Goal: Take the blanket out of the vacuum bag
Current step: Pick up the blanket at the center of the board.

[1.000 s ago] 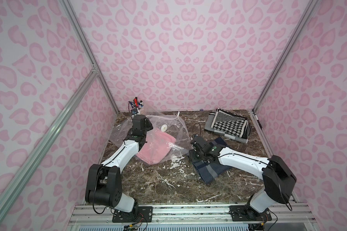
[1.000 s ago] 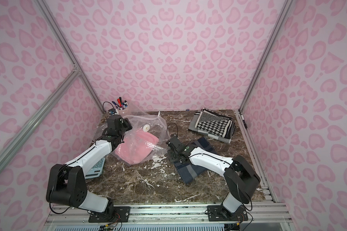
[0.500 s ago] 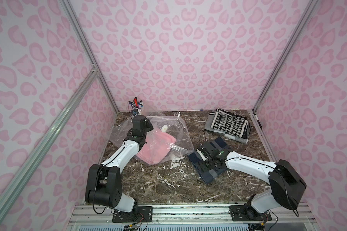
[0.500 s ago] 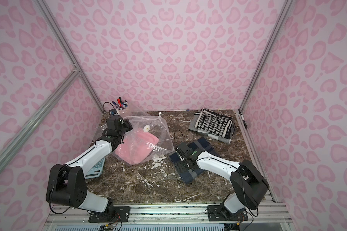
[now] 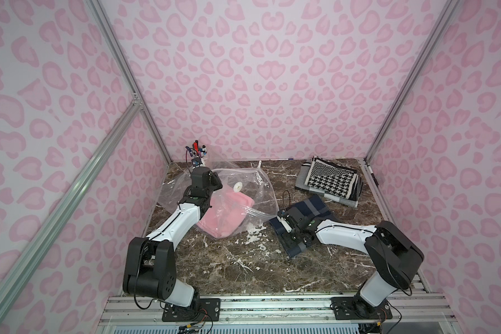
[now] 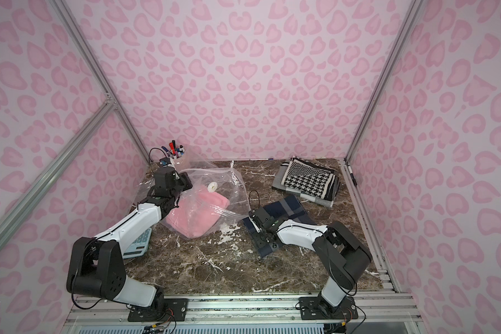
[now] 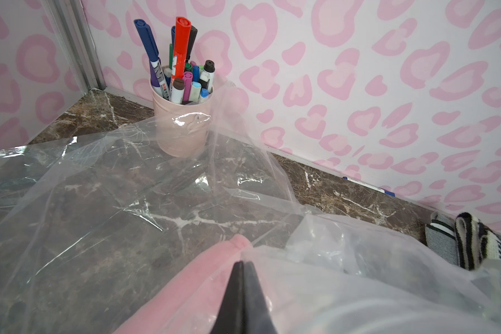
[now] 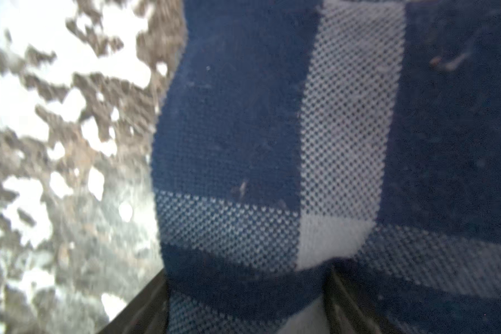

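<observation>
My right gripper needs to carry the navy plaid blanket, which is crowding the vacuum bag's edge [image 5: 275, 215], over beside the houndstooth blankets [image 5: 372, 204] before the pink blanket comes out.
The clear vacuum bag [image 5: 258, 185] [image 6: 235, 185] lies puffed up at the back left, its round white valve cap [image 5: 237, 186] on top. A folded pink blanket [image 5: 223, 217] [image 7: 185, 289] sits inside it. My left gripper [image 7: 241, 262] [image 5: 213, 192] is shut, pinching the bag's film over the pink blanket's far edge. A navy plaid blanket [image 5: 310, 208] [image 8: 237, 115] lies outside the bag on the marble. My right gripper [image 8: 248, 273] [image 5: 288, 227] rests low on its near end, jaws wide apart with a fold of the cloth between them.
A pink cup of markers [image 7: 182, 124] [image 6: 177, 156] stands in the back left corner, touching the bag. Folded black-and-white houndstooth blankets [image 5: 330, 180] are stacked at the back right. A blue calculator [image 6: 139, 241] lies under my left arm. A marker [image 7: 368, 186] lies along the back wall.
My right arm has drawn back from the bag's mouth toward the front right, and its jaws have spread wider over the navy blanket. The left arm has held still.
</observation>
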`<state>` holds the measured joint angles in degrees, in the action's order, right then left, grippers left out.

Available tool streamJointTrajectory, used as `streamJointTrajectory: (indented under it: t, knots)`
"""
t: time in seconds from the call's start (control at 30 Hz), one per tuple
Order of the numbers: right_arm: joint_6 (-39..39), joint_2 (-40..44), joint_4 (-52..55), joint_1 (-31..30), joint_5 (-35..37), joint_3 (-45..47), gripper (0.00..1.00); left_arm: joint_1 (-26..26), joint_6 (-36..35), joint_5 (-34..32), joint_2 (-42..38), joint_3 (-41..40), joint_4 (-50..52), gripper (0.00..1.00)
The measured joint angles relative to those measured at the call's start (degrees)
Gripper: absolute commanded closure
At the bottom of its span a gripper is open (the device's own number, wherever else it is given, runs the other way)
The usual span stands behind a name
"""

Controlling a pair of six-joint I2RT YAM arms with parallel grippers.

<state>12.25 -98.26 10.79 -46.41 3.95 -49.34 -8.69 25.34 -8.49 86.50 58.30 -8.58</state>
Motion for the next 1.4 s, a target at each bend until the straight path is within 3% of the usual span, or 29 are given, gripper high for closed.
streamJointTrajectory:
  t: [0.07, 0.17, 0.2, 0.3, 0.6, 0.83, 1.07, 1.4]
  knots:
    - [-0.48, -1.53, -3.54, -0.09, 0.70, -0.17, 0.29, 0.00, 0.00, 0.24, 0.13, 0.07, 0.00, 0.96]
    - [-0.50, -4.26, -8.35, -0.07, 1.44, -1.18, 0.50, 0.00, -0.02, 0.52, 0.28, 0.31, -0.15, 0.96]
    - [-0.46, -5.51, -9.70, -0.09, 1.95, -2.01, 0.68, 0.00, -0.02, 0.72, 0.44, 0.37, -0.20, 0.96]
    - [0.33, -8.39, -12.24, -0.17, 3.65, -4.24, 1.00, 0.00, -0.02, 1.22, 0.68, 0.37, -0.22, 0.96]
    - [5.27, -7.63, -14.51, -0.15, 1.36, -3.02, 1.00, 0.00, -0.50, 1.22, 0.68, 1.31, -0.11, 0.96]
    - [10.97, 2.78, -6.32, -2.01, -11.52, 3.26, 1.00, 0.00, -0.63, 1.31, 0.63, 1.03, 0.00, 0.96]
    - [15.72, 13.07, 7.82, -4.55, -25.94, 3.41, 1.00, 0.07, -0.63, 1.73, 0.17, 0.63, 0.04, 0.96]
    - [17.97, 22.69, 13.09, -2.84, -33.77, -2.23, 1.00, 0.00, -1.53, 1.64, -2.01, 0.55, 0.46, 0.96]
